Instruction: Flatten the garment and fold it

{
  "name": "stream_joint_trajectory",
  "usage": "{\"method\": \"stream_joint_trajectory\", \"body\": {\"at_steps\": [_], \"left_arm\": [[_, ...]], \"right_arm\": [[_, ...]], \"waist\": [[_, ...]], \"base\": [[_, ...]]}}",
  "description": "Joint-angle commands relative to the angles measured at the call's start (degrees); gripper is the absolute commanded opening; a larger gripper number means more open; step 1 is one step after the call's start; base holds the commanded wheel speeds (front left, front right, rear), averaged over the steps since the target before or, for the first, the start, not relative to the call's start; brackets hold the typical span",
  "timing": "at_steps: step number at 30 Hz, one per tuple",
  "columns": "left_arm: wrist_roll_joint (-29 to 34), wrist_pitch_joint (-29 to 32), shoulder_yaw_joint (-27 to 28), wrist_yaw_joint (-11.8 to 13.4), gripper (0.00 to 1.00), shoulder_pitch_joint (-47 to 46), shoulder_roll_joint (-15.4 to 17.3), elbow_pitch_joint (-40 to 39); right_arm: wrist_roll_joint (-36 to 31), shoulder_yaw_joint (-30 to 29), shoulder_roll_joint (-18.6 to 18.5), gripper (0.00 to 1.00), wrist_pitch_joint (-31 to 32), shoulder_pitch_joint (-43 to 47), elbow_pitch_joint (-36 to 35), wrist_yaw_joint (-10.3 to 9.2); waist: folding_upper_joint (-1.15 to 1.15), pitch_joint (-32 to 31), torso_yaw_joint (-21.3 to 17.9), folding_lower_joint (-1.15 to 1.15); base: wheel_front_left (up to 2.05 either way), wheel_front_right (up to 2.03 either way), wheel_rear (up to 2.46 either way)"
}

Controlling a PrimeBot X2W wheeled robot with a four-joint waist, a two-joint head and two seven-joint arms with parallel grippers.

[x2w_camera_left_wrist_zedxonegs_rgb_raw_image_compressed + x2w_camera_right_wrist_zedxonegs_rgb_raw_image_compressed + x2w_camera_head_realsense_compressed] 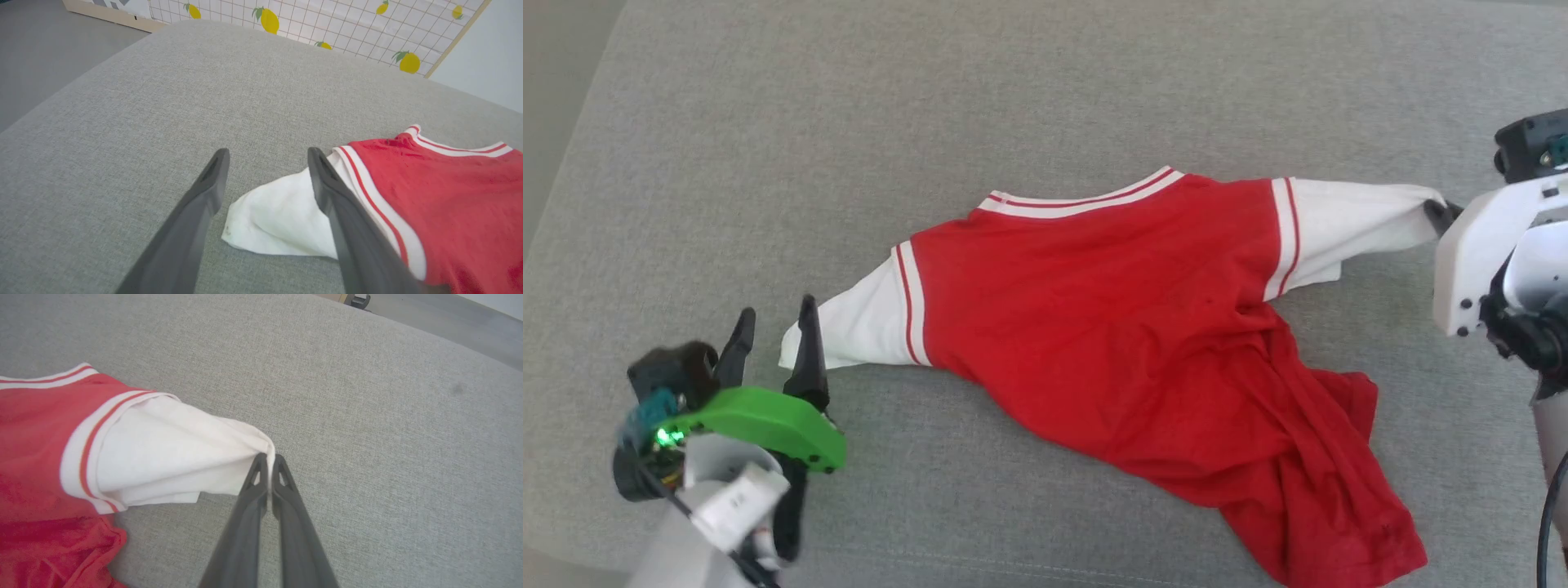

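The T-shirt will spread out wide when I lift it and swing it by both white sleeves, because its lower body lies in loose folds.
The garment is a red T-shirt with white sleeves and striped trim, lying crumpled across the grey cushion, its lower body bunched toward the bottom right. My right gripper is shut on the tip of the right-hand white sleeve, pulling it taut; in the head view that gripper is at the far right. My left gripper stands open above the other white sleeve, one finger over the sleeve's end, the other beside it over bare cushion.
The grey cushion's left edge drops to a grey floor. Beyond the cushion's far side stands a white panel with a lemon print. Bare cushion lies above and below the garment.
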Motion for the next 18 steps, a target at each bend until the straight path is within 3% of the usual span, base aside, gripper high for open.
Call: {"method": "stream_joint_trajectory", "body": {"at_steps": [1, 6, 10, 14, 18], "left_arm": [[0.1, 3.6, -0.3, 0.1, 1.00, -0.5, 2.0, -0.5], [-2.2, 23.5, -2.1, 0.5, 1.00, -4.2, 8.6, -3.1], [-3.9, 36.9, -3.8, 1.6, 1.00, -7.6, 11.8, -4.8], [-4.7, 44.6, -5.4, 2.5, 1.00, -9.4, 12.9, -4.2], [-5.7, 47.7, -7.0, 2.8, 1.00, -9.3, 11.8, -2.1]], "right_arm": [[-0.5, -0.1, 0.6, 0.00, 0.3, 1.0, -1.0, -0.10], [-0.6, -0.1, 1.4, 0.00, 1.2, 2.2, -3.3, -0.10], [-0.4, 0.2, 1.5, 0.00, 1.8, 2.0, -4.6, -0.10], [-0.3, 0.8, 1.6, 0.00, 2.0, 1.3, -5.8, -0.10], [-0.1, 1.1, 1.5, 0.00, 2.1, 0.6, -6.4, -0.10]], "waist": [[0.00, -0.2, -0.4, 0.00], [0.00, 0.7, -0.4, 0.00], [0.00, 2.0, -0.4, 0.00], [0.00, 3.5, -0.9, 0.00], [0.00, 4.6, -1.4, 0.00]], "base": [[0.00, 0.00, 0.00], [0.00, 0.00, 0.00], [0.00, 0.00, 0.00], [0.00, 0.00, 0.00], [0.00, 0.00, 0.00]]}}
